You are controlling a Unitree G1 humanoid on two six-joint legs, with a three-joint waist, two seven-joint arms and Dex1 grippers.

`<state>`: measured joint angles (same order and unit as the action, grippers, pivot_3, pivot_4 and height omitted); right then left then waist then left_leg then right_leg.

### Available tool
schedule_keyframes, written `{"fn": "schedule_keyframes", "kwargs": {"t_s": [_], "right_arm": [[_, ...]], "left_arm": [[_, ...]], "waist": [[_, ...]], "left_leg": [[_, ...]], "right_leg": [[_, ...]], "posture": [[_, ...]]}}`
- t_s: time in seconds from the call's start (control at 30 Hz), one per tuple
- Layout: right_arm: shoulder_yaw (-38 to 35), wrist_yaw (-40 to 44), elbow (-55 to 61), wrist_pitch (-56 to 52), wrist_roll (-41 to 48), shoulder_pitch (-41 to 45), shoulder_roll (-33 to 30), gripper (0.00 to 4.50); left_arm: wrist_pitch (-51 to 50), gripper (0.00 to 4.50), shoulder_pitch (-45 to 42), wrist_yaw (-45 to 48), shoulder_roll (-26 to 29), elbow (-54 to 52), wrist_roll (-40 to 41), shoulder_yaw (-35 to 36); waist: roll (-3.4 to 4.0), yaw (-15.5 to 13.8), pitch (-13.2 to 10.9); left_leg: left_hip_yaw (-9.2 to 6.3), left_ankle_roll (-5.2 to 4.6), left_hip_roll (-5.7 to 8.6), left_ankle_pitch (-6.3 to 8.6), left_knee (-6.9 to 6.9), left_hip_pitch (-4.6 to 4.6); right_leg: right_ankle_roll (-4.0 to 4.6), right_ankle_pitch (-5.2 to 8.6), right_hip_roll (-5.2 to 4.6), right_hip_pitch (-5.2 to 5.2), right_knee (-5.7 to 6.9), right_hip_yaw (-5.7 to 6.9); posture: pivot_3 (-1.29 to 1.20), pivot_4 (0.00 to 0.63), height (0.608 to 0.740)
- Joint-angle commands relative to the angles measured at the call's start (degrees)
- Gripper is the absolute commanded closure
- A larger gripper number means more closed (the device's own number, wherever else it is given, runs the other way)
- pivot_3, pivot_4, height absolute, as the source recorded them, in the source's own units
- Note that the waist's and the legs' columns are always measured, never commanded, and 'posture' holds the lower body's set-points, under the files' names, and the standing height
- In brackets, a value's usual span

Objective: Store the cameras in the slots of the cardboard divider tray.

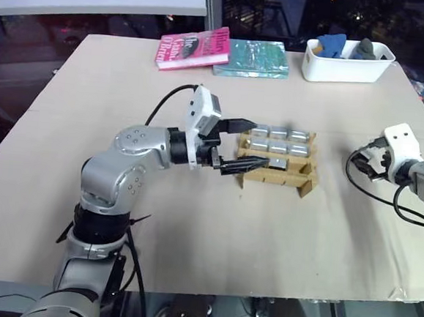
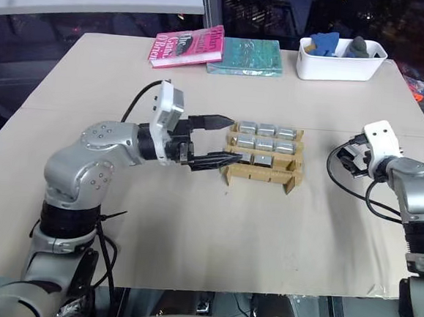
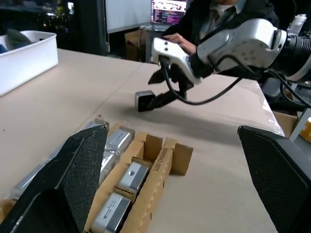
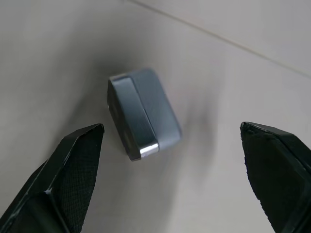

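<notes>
I should pick up the loose camera (image 4: pixel 144 113) with my right gripper and pass it over for the empty slot (image 2: pixel 282 165), because the camera lies beyond the tray, far from my left gripper.
The cardboard divider tray (image 1: pixel 280 181) sits mid-table with several silvery cameras (image 1: pixel 279 146) in its slots, seen close up as cameras (image 3: pixel 132 175) between brown strips (image 3: pixel 163 160). My left gripper (image 1: pixel 244 143) points sideways at the tray's left end, open and empty, one finger on each side of that end. One loose grey camera (image 4: pixel 143 114) with a black face lies on the table to the right of the tray. My right gripper (image 4: pixel 172 126) hangs just over it, open, with its fingers (image 4: pixel 73 165) on either side and not touching. The left wrist view shows that camera (image 3: pixel 144 100) under the right gripper (image 3: pixel 167 92).
A white bin (image 1: pixel 348 66) with blue and grey items stands at the back right. A pink book (image 1: pixel 193 48) and a teal book (image 1: pixel 251 59) lie at the back middle. A person (image 3: pixel 214 14) sits beyond the table's right side.
</notes>
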<state>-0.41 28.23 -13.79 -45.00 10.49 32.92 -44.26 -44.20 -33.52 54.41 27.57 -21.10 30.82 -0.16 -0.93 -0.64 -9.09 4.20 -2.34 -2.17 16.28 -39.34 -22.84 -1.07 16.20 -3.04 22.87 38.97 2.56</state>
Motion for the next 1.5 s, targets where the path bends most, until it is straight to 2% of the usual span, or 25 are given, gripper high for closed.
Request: {"fn": "schedule_keyframes", "kwargs": {"t_s": [0.03, 0.13, 0.2, 0.3, 0.33, 0.37, 0.53, 0.63, 0.77, 0.83, 1.07, 1.5], "right_arm": [[0.08, 1.49, -3.62, 2.97, -1.29, 3.18, 0.92, 0.0], [0.16, 2.39, -6.81, 4.88, -2.22, 4.06, 1.37, 0.78], [0.09, 3.13, -7.74, 5.49, -2.51, 4.36, 1.4, 1.71], [0.45, 4.59, -6.63, 5.96, -3.13, 3.76, 0.59, 2.8], [0.39, 4.93, -5.77, 5.99, -3.35, 3.32, 0.29, 3.38], [0.28, 5.13, -5.05, 6.08, -3.52, 2.98, 0.12, 3.63], [-5.36, 12.63, 14.25, 9.69, 2.84, -4.49, -2.32, 3.7], [-11.03, 17.67, 33.78, 5.69, 12.94, -10.67, -3.26, 3.7], [-15.86, 18.0, 51.07, -1.0, 24.32, -14.36, -3.88, 3.7], [-17.48, 16.67, 55.78, -3.57, 28.44, -14.76, -4.11, 3.7], [-19.8, 12.36, 62.08, -8.72, 38.97, -14.85, -5.69, 3.7], [-18.0, 6.01, 63.84, -8.79, 44.98, -13.56, -7.86, 3.7]], "left_arm": [[0.0, 0.05, 0.06, -1.43, 1.19, -2.59, 2.15, 1.34], [-0.1, 0.0, 0.12, -1.79, 2.05, -2.69, 2.95, 1.37], [0.0, 0.0, 0.16, -1.66, 2.86, -2.72, 3.59, 1.45], [0.15, 0.0, -0.27, -1.07, 4.07, -1.79, 4.5, 1.7], [0.35, 0.0, -0.45, -0.93, 4.32, -1.39, 4.79, 1.71], [0.55, 0.0, -0.63, -0.76, 4.46, -0.93, 5.07, 1.72], [-0.07, 0.0, -2.76, 0.7, 4.18, 2.62, 7.38, 1.45], [-0.69, 0.0, -4.63, 1.06, 2.99, 4.18, 9.02, 0.64], [1.05, 0.0, -7.0, 3.69, 1.39, 6.83, 8.9, -1.76], [1.89, 0.0, -8.64, 5.29, 0.4, 8.5, 8.8, -2.72], [5.36, 0.0, -13.63, 10.7, -2.08, 13.5, 7.53, -6.26], [6.63, 0.0, -15.79, 15.22, -2.99, 14.56, 7.01, -8.92]], "waist": [[0.0, 0.11, 0.0], [0.0, 0.0, 0.0], [0.0, -0.06, 0.0], [0.0, 0.0, 0.0], [0.0, 0.02, 0.0], [0.01, 0.01, 0.0], [0.03, -0.16, -0.02], [0.1, -0.1, -0.06], [0.09, -0.06, -0.06], [0.08, -0.18, -0.06], [0.07, -0.16, -0.06], [0.06, -0.08, -0.07]], "left_leg": [[0.0, 0.0, 0.0, 0.0, -0.01, 0.01], [0.01, 0.0, -0.01, 0.0, 0.01, 0.01], [0.01, 0.0, 0.0, 0.0, 0.03, 0.0], [0.02, 0.0, 0.01, 0.0, 0.03, -0.01], [0.02, 0.0, 0.0, 0.0, 0.03, 0.0], [0.02, 0.0, -0.01, 0.0, 0.03, 0.01], [-0.02, 0.0, 0.0, 0.0, 0.04, -0.02], [-0.03, 0.0, -0.02, 0.0, 0.03, -0.05], [-0.06, 0.0, -0.04, 0.0, 0.03, 0.02], [-0.1, 0.0, -0.03, 0.0, 0.0, 0.06], [-0.12, -0.02, 0.04, 0.01, -0.04, 0.05], [-0.11, -0.04, 0.03, 0.02, -0.02, 0.04]], "right_leg": [[0.0, 0.0, 0.01, 0.0, 0.0, 0.0], [0.0, 0.0, 0.01, 0.0, -0.01, 0.0], [0.0, 0.0, 0.01, 0.0, -0.03, 0.0], [0.0, 0.0, -0.01, 0.0, -0.03, 0.0], [0.0, 0.0, -0.02, 0.0, -0.02, 0.0], [0.0, 0.0, -0.02, 0.0, -0.02, 0.0], [0.0, 0.0, -0.01, 0.0, -0.04, 0.04], [0.0, 0.0, -0.01, 0.01, -0.07, 0.02], [0.0, 0.0, -0.01, -0.03, -0.03, 0.04], [0.0, 0.0, -0.01, -0.1, -0.02, 0.08], [-0.03, -0.02, 0.08, -0.14, -0.05, 0.09], [-0.03, -0.01, 0.1, -0.13, -0.08, 0.06]], "posture": [[0.0, 0.15, 0.74], [0.0, 0.15, 0.74], [0.0, 0.15, 0.74], [0.0, 0.15, 0.74], [0.0, 0.15, 0.74], [0.0, 0.15, 0.74], [0.0, 0.15, 0.74], [0.0, 0.15, 0.74], [0.0, 0.15, 0.74], [0.0, 0.15, 0.74], [0.0, 0.15, 0.74], [0.0, 0.15, 0.74]]}}
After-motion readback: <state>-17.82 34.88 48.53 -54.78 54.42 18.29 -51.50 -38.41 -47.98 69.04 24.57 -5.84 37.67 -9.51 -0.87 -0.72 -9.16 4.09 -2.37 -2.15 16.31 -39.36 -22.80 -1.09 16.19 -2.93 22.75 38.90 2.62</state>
